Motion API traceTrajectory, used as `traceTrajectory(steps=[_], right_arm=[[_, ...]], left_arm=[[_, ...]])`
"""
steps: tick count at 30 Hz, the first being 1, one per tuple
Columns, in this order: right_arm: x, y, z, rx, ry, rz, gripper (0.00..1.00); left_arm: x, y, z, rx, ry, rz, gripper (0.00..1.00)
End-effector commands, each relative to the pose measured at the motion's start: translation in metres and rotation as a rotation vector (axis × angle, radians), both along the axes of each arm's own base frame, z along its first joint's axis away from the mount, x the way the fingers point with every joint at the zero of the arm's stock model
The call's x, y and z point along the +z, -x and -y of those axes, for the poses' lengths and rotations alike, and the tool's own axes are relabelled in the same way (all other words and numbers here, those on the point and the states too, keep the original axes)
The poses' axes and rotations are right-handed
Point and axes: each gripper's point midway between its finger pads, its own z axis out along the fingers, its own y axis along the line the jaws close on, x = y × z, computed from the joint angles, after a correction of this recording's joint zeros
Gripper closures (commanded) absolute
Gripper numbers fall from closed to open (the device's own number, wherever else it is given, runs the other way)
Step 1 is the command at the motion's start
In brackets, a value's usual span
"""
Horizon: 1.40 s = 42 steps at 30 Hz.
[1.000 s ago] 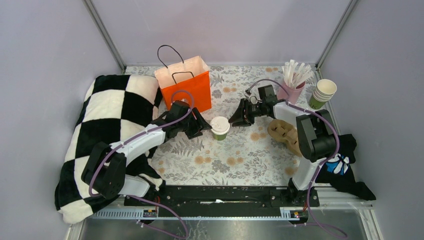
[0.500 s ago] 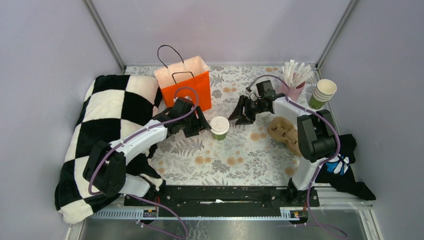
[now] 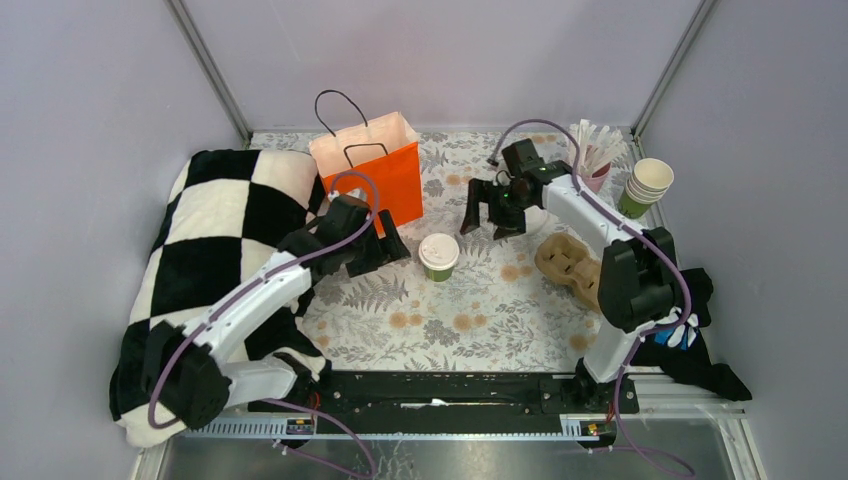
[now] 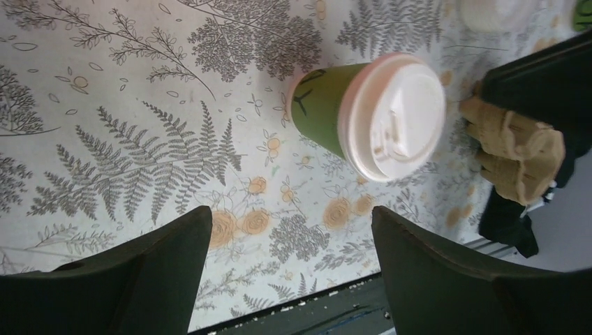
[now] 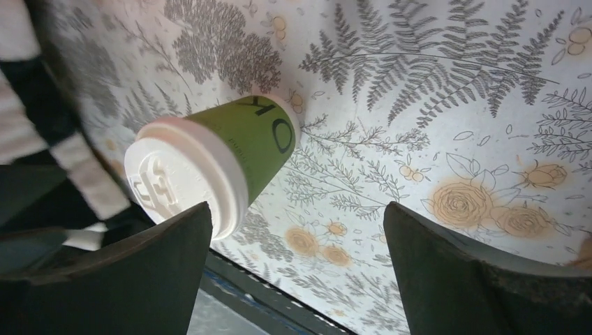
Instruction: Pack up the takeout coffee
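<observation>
The takeout coffee [image 3: 440,267] is standing in the open middle of the cloth, so my right gripper should move it outward and to the right by its white lid [image 3: 438,249] before reaching for the pulp carrier.
The takeout coffee [image 3: 439,256], a green paper cup with a white lid, stands upright and alone on the floral cloth near the middle. It also shows in the left wrist view as the cup [image 4: 363,112] and in the right wrist view as the cup [image 5: 209,160]. My left gripper [image 3: 392,243] hangs open just left of it, not touching; the left wrist view shows this gripper [image 4: 291,216] with only cloth between its fingers. My right gripper [image 3: 490,227] is open above and to the cup's right, and this gripper [image 5: 297,209] holds nothing.
An orange paper bag [image 3: 370,170] stands open behind the left gripper. The brown pulp carrier [image 3: 570,265] lies to the right. A pink cup of straws [image 3: 590,160] and stacked lidless cups [image 3: 645,188] sit at the back right. A checkered blanket [image 3: 220,230] fills the left side.
Both grippers have opened wider and drawn back from the cup: the left one leftward, the right one up and toward the back. The cup has stayed in place.
</observation>
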Motion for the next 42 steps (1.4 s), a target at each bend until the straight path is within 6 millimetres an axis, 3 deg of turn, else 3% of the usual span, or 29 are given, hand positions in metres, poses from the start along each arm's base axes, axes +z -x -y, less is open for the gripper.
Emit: traceTrajectory(steps=[1, 6, 11, 16, 28, 37, 42], right_arm=[[0.033, 0.018, -0.016, 0.195, 0.205, 0.167, 0.00], [0.047, 0.025, -0.052, 0.316, 0.279, 0.242, 0.00], [0.042, 0.027, -0.071, 0.399, 0.394, 0.267, 0.00], [0.030, 0.025, -0.075, 0.439, 0.488, 0.280, 0.00], [0.017, 0.035, -0.095, 0.475, 0.435, 0.259, 0.00], [0.049, 0.030, -0.102, 0.430, 0.405, 0.316, 0.00], [0.037, 0.034, -0.100, 0.431, 0.409, 0.286, 0.00]], left_arm=[[0.057, 0.005, -0.008, 0.002, 0.047, 0.126, 0.10], [0.096, 0.016, -0.017, 0.013, 0.085, 0.196, 0.06], [0.116, 0.019, -0.021, 0.029, 0.105, 0.226, 0.05], [0.117, 0.016, -0.022, 0.026, 0.084, 0.224, 0.05], [0.118, 0.013, -0.019, 0.019, 0.084, 0.222, 0.04], [0.114, 0.013, -0.020, 0.022, 0.074, 0.217, 0.04], [0.114, 0.013, -0.019, 0.019, 0.083, 0.217, 0.04]])
